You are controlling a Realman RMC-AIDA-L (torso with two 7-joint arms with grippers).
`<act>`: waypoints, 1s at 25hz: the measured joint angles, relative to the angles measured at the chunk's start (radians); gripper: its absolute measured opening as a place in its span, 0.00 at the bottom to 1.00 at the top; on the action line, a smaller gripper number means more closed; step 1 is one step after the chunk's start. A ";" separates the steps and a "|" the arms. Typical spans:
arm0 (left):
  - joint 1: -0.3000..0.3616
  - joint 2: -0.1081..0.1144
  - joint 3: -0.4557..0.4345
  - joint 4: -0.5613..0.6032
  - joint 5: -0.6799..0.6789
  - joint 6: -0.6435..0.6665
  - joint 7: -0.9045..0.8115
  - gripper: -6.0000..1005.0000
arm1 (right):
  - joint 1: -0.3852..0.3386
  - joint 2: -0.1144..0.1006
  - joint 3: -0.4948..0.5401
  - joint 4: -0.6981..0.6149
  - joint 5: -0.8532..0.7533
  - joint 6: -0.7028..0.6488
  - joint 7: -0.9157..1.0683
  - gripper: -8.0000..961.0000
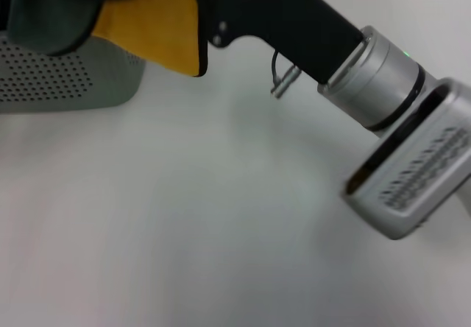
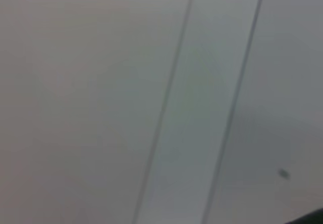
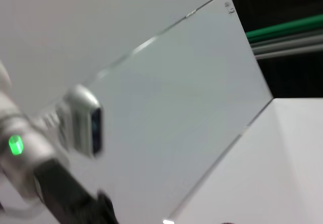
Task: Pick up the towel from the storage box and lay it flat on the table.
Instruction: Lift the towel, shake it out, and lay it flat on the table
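The towel hangs bunched (image 1: 151, 25) from only my right gripper, so my left gripper needs to grab the dark green folds (image 1: 55, 19) before I lay the towel out flat.
The towel (image 1: 158, 25) hangs in the air at the top left of the head view, with its yellow face toward me and dark green folds bunched to its left. It hovers over the near right corner of the storage box (image 1: 66, 84), a pale grey-green basket with rows of small holes. My right gripper (image 1: 204, 3) reaches in from the right and meets the towel's black-bound edge, shut on it; its fingertips are partly cut off by the top of the view. The table (image 1: 184, 216) spreads white below. My left gripper shows at the lower left of the right wrist view.
My right arm's silver wrist and forearm (image 1: 397, 135) slant across the right side of the head view, above the tabletop. Part of my left arm (image 3: 30, 153), with a green light, shows in the right wrist view against pale wall panels.
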 joint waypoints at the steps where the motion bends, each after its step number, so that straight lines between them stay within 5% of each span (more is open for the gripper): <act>1: -0.006 0.004 0.001 -0.005 0.017 0.020 -0.001 0.03 | -0.004 -0.004 0.015 -0.003 -0.045 0.003 0.081 0.01; 6: -0.056 0.007 0.008 -0.048 0.096 0.145 0.001 0.09 | -0.035 -0.018 0.228 -0.004 -0.387 0.003 0.605 0.01; 14: -0.102 0.006 0.095 -0.080 0.167 0.262 0.003 0.25 | -0.134 -0.023 0.779 -0.180 -0.964 -0.113 1.209 0.01; 20: -0.121 0.000 0.164 -0.082 0.146 0.291 -0.002 0.29 | -0.161 -0.013 1.006 -0.301 -1.108 -0.199 1.431 0.01; 25: -0.135 -0.005 0.166 -0.143 0.063 0.315 0.022 0.29 | -0.170 -0.007 1.052 -0.373 -1.115 -0.206 1.473 0.01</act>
